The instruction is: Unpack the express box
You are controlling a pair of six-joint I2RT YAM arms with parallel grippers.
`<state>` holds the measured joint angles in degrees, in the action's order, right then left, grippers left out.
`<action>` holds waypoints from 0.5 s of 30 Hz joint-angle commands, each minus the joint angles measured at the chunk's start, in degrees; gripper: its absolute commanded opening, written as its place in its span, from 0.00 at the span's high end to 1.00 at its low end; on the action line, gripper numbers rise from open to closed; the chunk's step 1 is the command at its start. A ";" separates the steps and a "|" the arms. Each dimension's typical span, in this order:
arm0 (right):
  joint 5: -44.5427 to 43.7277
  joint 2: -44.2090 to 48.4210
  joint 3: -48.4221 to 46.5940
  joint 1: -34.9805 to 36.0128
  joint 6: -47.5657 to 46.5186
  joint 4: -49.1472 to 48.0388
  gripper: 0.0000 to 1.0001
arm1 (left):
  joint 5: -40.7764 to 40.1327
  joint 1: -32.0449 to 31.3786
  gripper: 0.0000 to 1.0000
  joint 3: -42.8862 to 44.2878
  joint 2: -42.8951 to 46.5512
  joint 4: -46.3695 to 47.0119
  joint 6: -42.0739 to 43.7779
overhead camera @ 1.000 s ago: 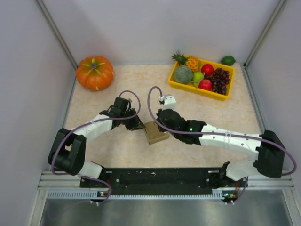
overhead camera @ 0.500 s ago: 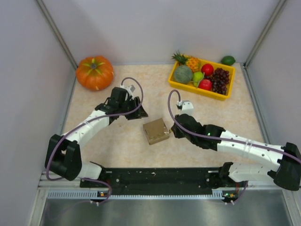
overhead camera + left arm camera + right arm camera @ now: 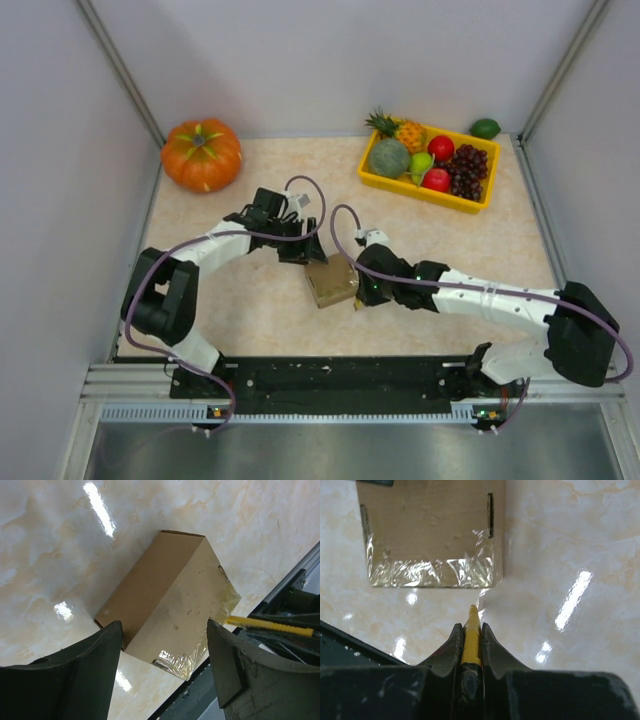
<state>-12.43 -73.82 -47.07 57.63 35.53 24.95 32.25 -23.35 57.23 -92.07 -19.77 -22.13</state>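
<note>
Next, I close my open left gripper and brace the side (image 3: 313,287) opposite the cutter before cutting, because the express box (image 3: 332,283) lies slanted and loose under that gripper.
The express box (image 3: 331,281) is a small brown carton sealed with clear tape, lying on the marbled table. In the left wrist view the express box (image 3: 170,600) shows between the two dark fingers of my left gripper (image 3: 164,625). Those fingers stand wide apart and hold nothing. From above, the left gripper (image 3: 303,245) hovers at the box's far left corner. My right gripper (image 3: 362,290) sits at the box's right side, shut on a thin yellow cutter (image 3: 471,630). The cutter's tip points at the taped lower edge of the box (image 3: 430,530), a short gap away.
An orange pumpkin (image 3: 201,154) sits at the far left. A yellow tray (image 3: 405,189) of fruit stands at the far right, with a lime (image 3: 485,128) behind it. Grey walls close in both sides. The black base rail (image 3: 330,375) runs along the near edge.
Both arms pulled away from the box and have come back to it. The left jaws have opened much wider. The right gripper stays shut on the cutter. The box has barely shifted.
</note>
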 commanded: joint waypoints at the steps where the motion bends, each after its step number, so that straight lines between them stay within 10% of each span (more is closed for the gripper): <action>1: 1.79 -2.02 -2.76 -4.18 -0.99 -6.40 1.00 | 6.68 -0.29 0.28 0.08 -1.35 2.36 -1.33; 15: 5.92 -6.60 -7.33 -11.83 -4.77 -11.24 1.00 | 7.57 -0.29 0.64 -11.26 1.54 8.08 -13.90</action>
<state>-9.13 -80.25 -50.81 46.33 31.99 18.76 40.71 -23.33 48.18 -93.41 -15.20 -32.42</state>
